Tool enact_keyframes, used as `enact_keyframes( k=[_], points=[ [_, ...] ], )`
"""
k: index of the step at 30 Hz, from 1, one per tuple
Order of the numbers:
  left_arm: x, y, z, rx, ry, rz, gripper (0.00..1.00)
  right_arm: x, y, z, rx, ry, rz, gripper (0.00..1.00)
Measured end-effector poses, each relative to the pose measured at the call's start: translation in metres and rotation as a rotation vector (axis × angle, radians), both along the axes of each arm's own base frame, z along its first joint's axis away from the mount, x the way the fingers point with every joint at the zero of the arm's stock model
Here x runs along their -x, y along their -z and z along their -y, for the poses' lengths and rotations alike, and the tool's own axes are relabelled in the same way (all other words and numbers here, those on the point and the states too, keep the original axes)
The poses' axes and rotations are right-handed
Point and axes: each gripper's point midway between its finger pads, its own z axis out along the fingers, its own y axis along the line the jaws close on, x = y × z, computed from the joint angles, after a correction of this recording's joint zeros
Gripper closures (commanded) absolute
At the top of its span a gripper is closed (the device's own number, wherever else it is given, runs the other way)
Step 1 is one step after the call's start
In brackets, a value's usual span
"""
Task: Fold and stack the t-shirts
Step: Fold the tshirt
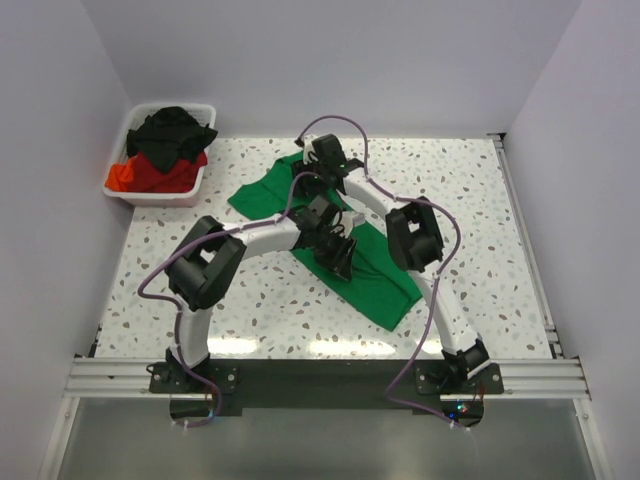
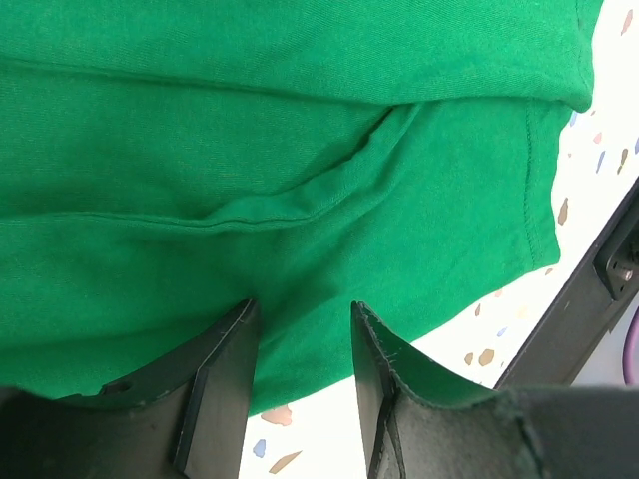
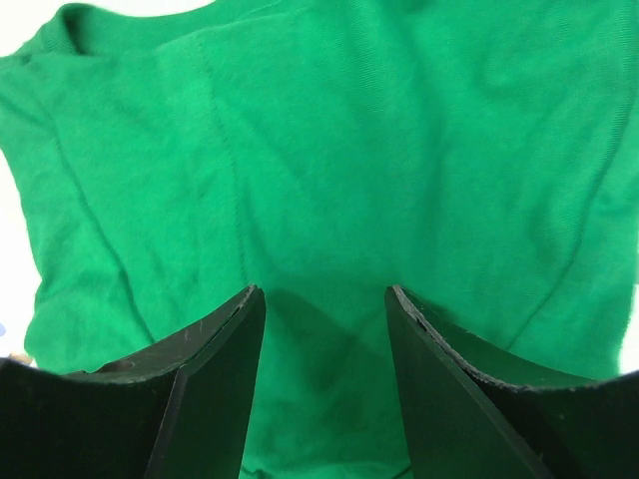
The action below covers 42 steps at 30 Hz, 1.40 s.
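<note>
I should move my left gripper to the collar end (image 1: 269, 184) while my right gripper straightens the green t-shirt's hem (image 1: 402, 312), because that hem slants toward my right gripper's side.
A bright green t-shirt (image 1: 385, 290) lies spread diagonally across the middle of the speckled table. My left gripper (image 1: 338, 260) hovers low over its middle. In the left wrist view that gripper (image 2: 303, 311) is open above the shirt's hem edge (image 2: 300, 150), with nothing between the fingers. My right gripper (image 1: 322, 162) is at the shirt's far end. In the right wrist view it (image 3: 324, 294) stands open over flat green cloth (image 3: 349, 150), with the collar (image 3: 70, 25) ahead to the left. A black t-shirt (image 1: 175, 130) and a red one (image 1: 150, 177) sit bunched in the bin.
The white plastic bin (image 1: 150, 199) stands at the far left corner of the table. White walls close in the left, back and right sides. An aluminium rail (image 1: 320, 378) runs along the near edge under the arm bases.
</note>
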Motion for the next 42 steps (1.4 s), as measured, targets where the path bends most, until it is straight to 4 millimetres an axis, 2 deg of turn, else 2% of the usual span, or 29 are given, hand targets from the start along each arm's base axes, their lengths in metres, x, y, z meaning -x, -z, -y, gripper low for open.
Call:
enact_keyframes(
  k=[10, 15, 20, 29, 36, 42],
  points=[
    [0.015, 0.001, -0.007, 0.003, 0.036, 0.01, 0.54, -0.032, 0.004, 0.024, 0.104, 0.195, 0.065, 0.43],
    [0.029, 0.001, -0.017, -0.006, 0.068, 0.021, 0.54, -0.038, 0.004, 0.032, 0.116, 0.282, 0.066, 0.43],
    [0.036, 0.0, -0.027, -0.02, 0.079, 0.04, 0.54, -0.039, 0.004, 0.031, 0.089, 0.312, 0.054, 0.43],
    [0.022, -0.007, -0.019, -0.007, 0.057, 0.111, 0.55, -0.039, 0.002, 0.028, 0.054, 0.28, 0.037, 0.43],
    [0.0, -0.034, -0.003, 0.062, 0.033, 0.218, 0.56, -0.04, 0.002, 0.031, 0.076, 0.264, 0.056, 0.42],
    [-0.002, -0.086, -0.001, 0.148, 0.023, 0.302, 0.56, -0.047, -0.009, 0.034, 0.096, 0.269, 0.096, 0.42]
  ],
)
